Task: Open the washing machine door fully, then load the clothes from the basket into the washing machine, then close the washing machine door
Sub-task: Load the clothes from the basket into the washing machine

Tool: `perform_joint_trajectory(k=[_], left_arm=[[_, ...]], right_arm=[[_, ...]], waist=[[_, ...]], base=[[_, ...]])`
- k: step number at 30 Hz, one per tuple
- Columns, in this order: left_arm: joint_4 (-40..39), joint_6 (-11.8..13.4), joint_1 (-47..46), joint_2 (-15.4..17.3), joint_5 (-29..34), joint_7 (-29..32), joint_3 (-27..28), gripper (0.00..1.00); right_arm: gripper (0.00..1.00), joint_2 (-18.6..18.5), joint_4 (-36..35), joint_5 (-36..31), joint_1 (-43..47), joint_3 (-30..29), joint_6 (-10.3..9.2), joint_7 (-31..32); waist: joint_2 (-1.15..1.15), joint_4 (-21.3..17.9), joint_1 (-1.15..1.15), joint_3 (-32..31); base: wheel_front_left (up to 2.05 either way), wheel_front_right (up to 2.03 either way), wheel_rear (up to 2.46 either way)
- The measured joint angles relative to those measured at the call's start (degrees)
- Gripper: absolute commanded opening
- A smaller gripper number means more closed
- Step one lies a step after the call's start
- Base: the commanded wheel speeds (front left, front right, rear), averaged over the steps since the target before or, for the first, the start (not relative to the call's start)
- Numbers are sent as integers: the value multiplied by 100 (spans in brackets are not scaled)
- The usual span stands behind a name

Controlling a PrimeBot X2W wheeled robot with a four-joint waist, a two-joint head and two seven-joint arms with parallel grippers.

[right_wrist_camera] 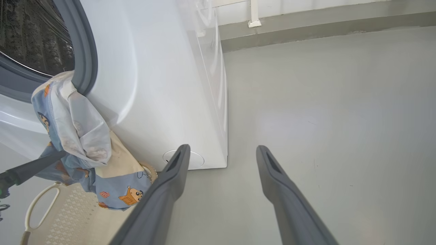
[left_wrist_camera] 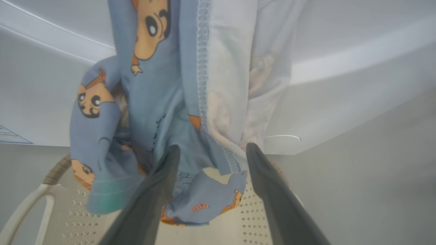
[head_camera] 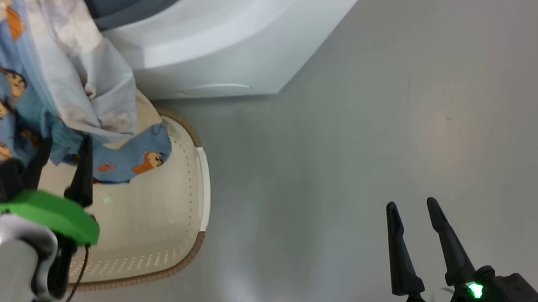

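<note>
The clothes hang loosely from the washing machine's opening into the basket, so I expect the clothes' blue end [head_camera: 134,159] to trail out and leave the basket empty when the robot carries them in.
The washing machine [head_camera: 224,22] stands with its mouth uncovered, and its steel drum [right_wrist_camera: 30,30] and grey gasket [right_wrist_camera: 87,51] show. Its door is out of view. The clothes [head_camera: 48,59], blue cartoon-print and white cloth, hang from the lip of the opening down into the basket [head_camera: 183,261] on the floor. My left gripper [head_camera: 63,151] hovers over the basket, open, its fingers either side of the cloth's lower end [left_wrist_camera: 163,85]. Far to the right my right gripper [head_camera: 411,204] is open over bare floor with nothing in it.
Grey floor [head_camera: 413,114] stretches right of the machine and basket. The machine's front corner [right_wrist_camera: 223,160] is just left of my right gripper [right_wrist_camera: 223,148]. A wall skirting [right_wrist_camera: 306,30] runs beyond. Cables trail from both wrists.
</note>
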Motion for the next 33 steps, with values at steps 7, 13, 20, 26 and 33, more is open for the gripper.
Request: perform_joint_trajectory(k=[7, 13, 20, 26, 33], left_arm=[[458, -224, -697, -94, -59, -43, 194, 100], [738, -316, -1185, -147, -10, -43, 344, 100], [951, -350, -1603, -214, 207, -43, 499, 100], [883, -364, -1772, -318, 488, -43, 924, 100], [764, -364, -1817, -490, 815, -43, 1233, 0]], right_arm=[[100, 1, -132, -8, -129, -8, 0, 0], [100, 1, -157, -49, -135, 20, 0, 0], [100, 3, -221, -52, -233, 58, -1, 0], [100, 2, -242, -93, -233, 54, -1, 0], [100, 2, -249, -98, -233, 40, -1, 0]], waist=[[0, -75, 0, 295], [0, -80, 0, 537], [0, -105, 0, 698], [0, -125, 0, 776], [0, -63, 0, 760]], base=[[0, 0, 0], [0, 0, 0], [0, 0, 0], [0, 0, 0], [0, 0, 0]])
